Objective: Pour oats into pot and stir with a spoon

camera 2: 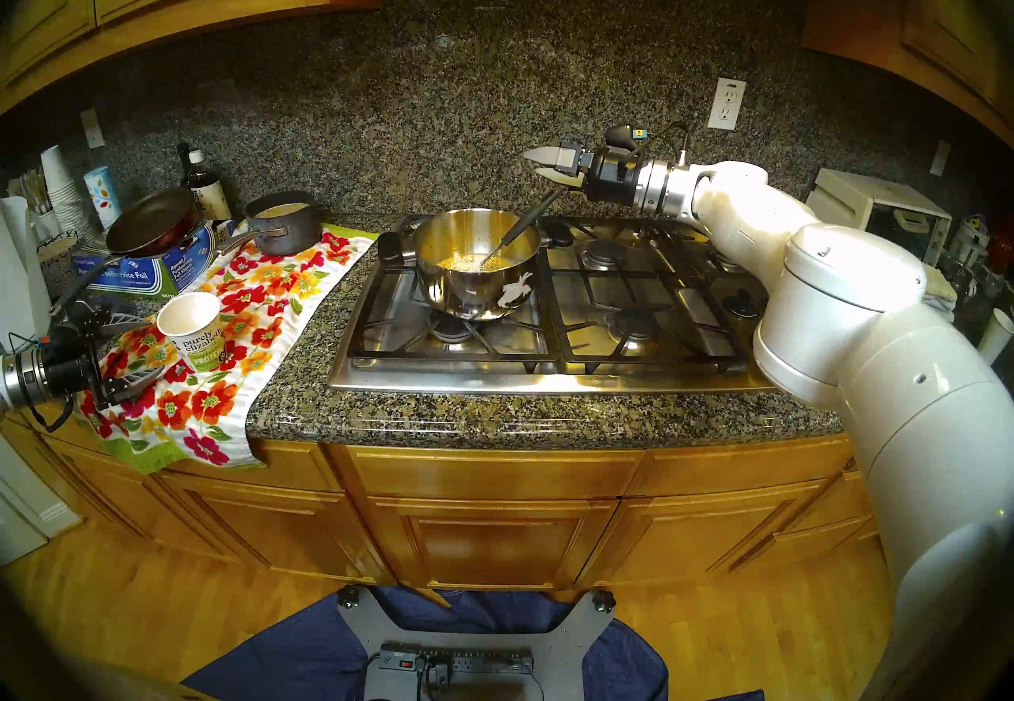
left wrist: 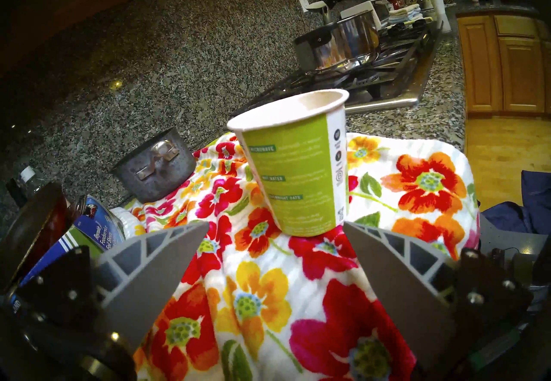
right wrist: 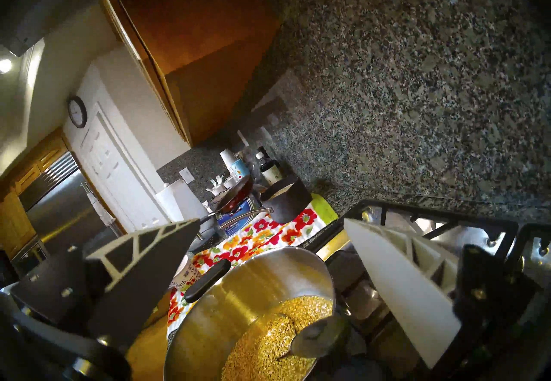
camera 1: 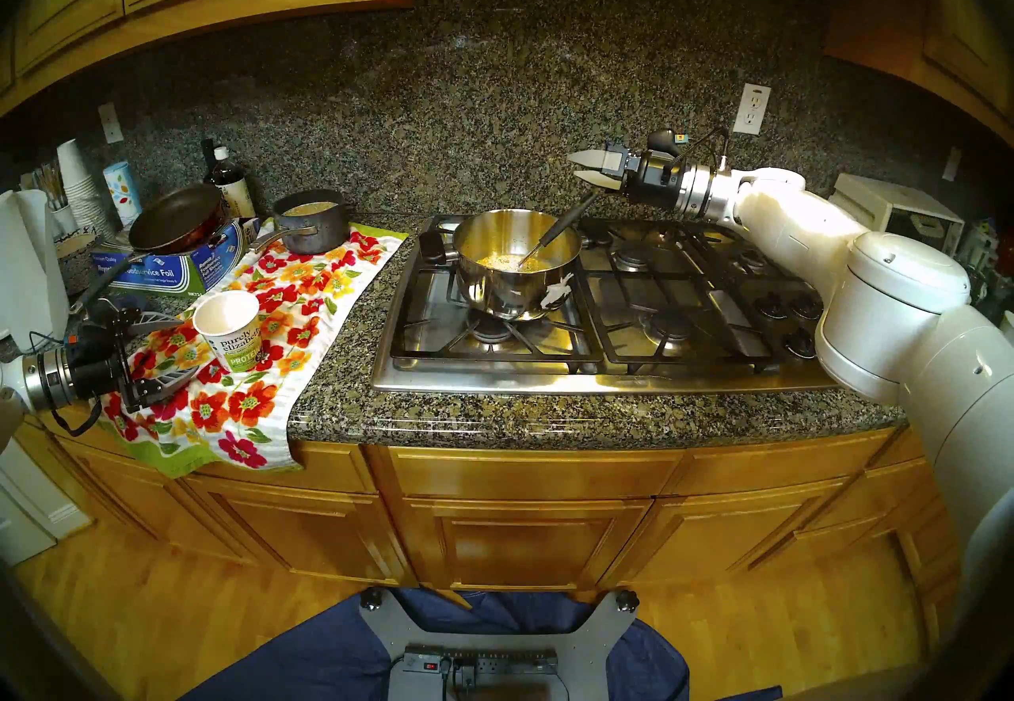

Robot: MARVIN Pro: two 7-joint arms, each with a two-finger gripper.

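Observation:
The oats lie loose and shallow around the spoon's bowl, so the spoon will move freely through them and the pot will stay in place when the robot stirs.
The steel pot stands on the stove's front left burner, with pale oats spread over its bottom. The spoon lies in the pot, bowl in the oats, dark handle leaning on the back right rim. My right gripper hovers open just above the handle's end, holding nothing. The white and green paper cup stands upright on the floral towel; its inside looks white. My left gripper is open beside the cup, fingers apart from it.
A dark grey pot sits at the towel's back edge. A black frying pan rests on a foil box, with bottles and stacked cups behind. A white toaster oven stands at the far right.

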